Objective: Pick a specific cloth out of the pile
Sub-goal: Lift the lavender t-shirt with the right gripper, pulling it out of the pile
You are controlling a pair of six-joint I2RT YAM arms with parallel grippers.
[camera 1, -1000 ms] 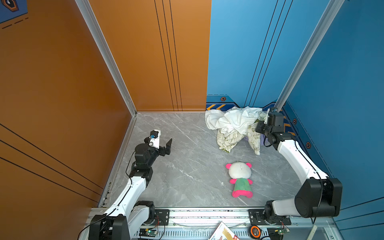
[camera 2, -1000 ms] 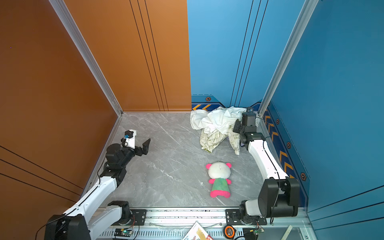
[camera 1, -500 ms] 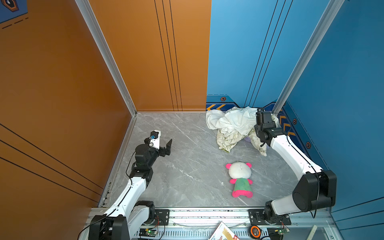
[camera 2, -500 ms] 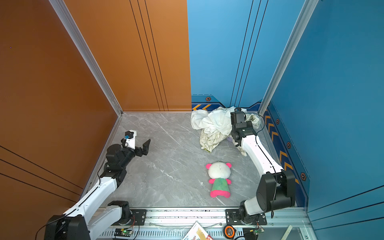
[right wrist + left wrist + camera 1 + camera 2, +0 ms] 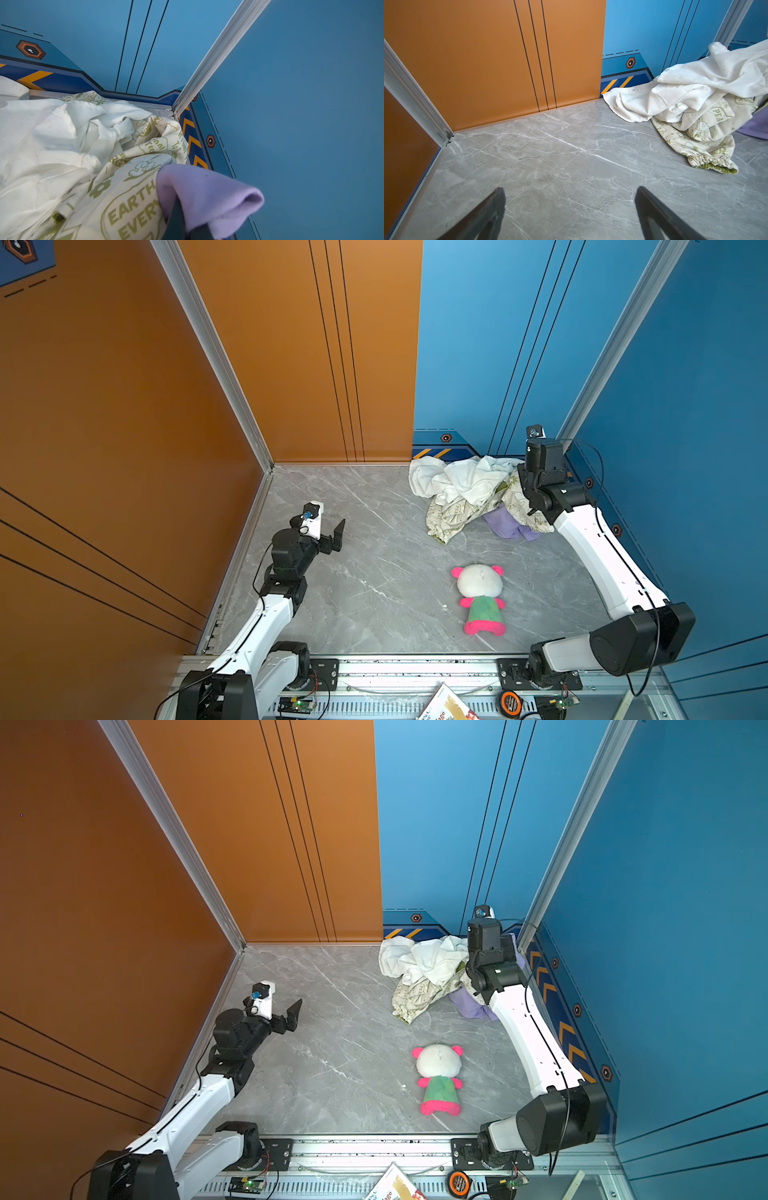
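Note:
The cream fabric [image 5: 524,508] lies across the lilac cloth's middle, so my right gripper should raise the cloth high and clear before setting it in front of the pile.
The pile [image 5: 465,489] [image 5: 428,969] of white and green-printed cream fabric lies in the far right corner of the grey floor. The cloth [image 5: 509,524] [image 5: 471,1006], lilac, shows from under the pile's near right edge. In the right wrist view my right gripper [image 5: 185,220] is shut on a fold of the cloth [image 5: 207,191], which drapes over its fingers, just above the pile [image 5: 62,145]. In both top views its fingers are hidden under the raised wrist [image 5: 540,464]. My left gripper [image 5: 334,537] [image 5: 293,1013] [image 5: 570,189] stands open and empty over bare floor at the left.
A pink-and-green plush bear [image 5: 480,597] [image 5: 438,1079] lies face down in front of the pile. The blue wall [image 5: 311,104] and corner post stand close beside the right gripper. A booklet [image 5: 446,707] and a tape measure [image 5: 510,702] sit on the front rail.
The right arm swung left over the pile, then back toward the corner and up. A lilac patch now shows at the pile's near edge. The left arm is still.

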